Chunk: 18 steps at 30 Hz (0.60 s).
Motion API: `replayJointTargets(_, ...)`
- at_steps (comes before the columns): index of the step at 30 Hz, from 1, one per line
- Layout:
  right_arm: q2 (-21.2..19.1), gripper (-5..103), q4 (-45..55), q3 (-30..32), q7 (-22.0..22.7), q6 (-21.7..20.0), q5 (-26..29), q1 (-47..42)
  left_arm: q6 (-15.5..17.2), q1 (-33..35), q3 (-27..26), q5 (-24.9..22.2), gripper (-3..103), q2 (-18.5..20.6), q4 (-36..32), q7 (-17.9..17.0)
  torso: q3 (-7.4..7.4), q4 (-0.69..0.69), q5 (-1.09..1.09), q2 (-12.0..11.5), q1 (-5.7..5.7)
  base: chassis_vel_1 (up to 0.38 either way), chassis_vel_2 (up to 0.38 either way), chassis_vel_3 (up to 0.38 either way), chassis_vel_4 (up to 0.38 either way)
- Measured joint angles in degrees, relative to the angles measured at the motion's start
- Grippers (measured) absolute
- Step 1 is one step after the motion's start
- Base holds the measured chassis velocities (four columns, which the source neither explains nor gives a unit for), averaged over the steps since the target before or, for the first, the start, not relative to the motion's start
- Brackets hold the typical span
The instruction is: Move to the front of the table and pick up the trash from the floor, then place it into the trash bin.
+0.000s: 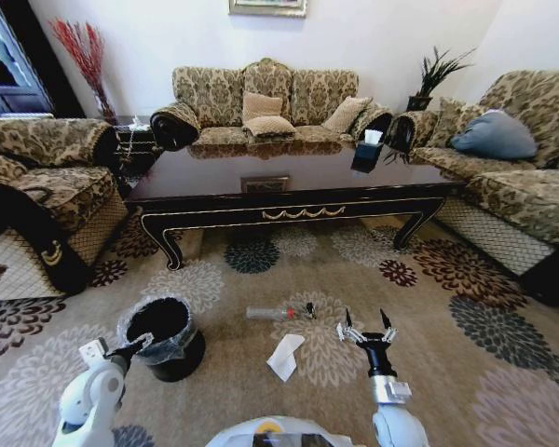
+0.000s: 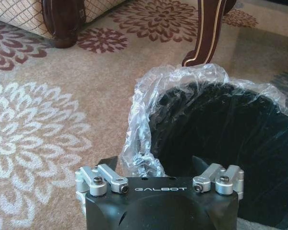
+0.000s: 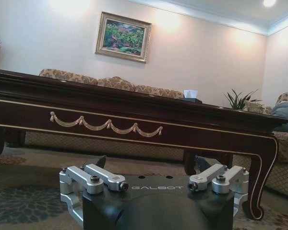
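Note:
The black trash bin (image 1: pixel 175 358) will rise together with the liner when I lift, because my left gripper's fingers are on both sides of the trash bin's rim (image 2: pixel 146 164) under the folded liner.
The dark glossy table (image 1: pixel 205 182) with gold scroll trim stands across the room ahead of me. On the flowered carpet before it lie pieces of trash: a clear plastic bottle with a red cap (image 1: pixel 277 313) and a crumpled white paper (image 1: pixel 285 356). The black trash bin (image 1: pixel 181 359), with a crinkled liner, stands to the left of them. My right gripper (image 1: pixel 366 326) hovers open just right of the bottle and paper, facing the table front (image 3: pixel 105 125). My left gripper (image 1: pixel 133 351) is open at the bin's near rim, and the liner (image 2: pixel 149 120) lies between its fingers.
Patterned sofas ring the table: one behind it (image 1: pixel 261 107), one at the left (image 1: pixel 47 177), one at the right (image 1: pixel 512 177). A black tissue box (image 1: pixel 366 154) sits on the table's right end. Open carpet lies around the trash.

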Motion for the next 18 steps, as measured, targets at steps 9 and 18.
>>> replayJointTargets(9,-0.1,100,-0.5,-0.3,0.3,0.2,-0.4,0.5,-0.1,0.2,0.2,1.8,55,0.4,0.9,0.7,0.0,0.0,0.0,0.0,0.0,0.0,0.0,0.0,0.0)
replayJointTargets(18,-0.4,100,-1.2,0.1,1.0,0.2,-0.7,1.0,-0.2,1.0,0.2,4.5,23,0.5,1.6,1.4,0.0,-0.01,0.01,0.0,0.0,0.0,0.0,0.0,0.0)
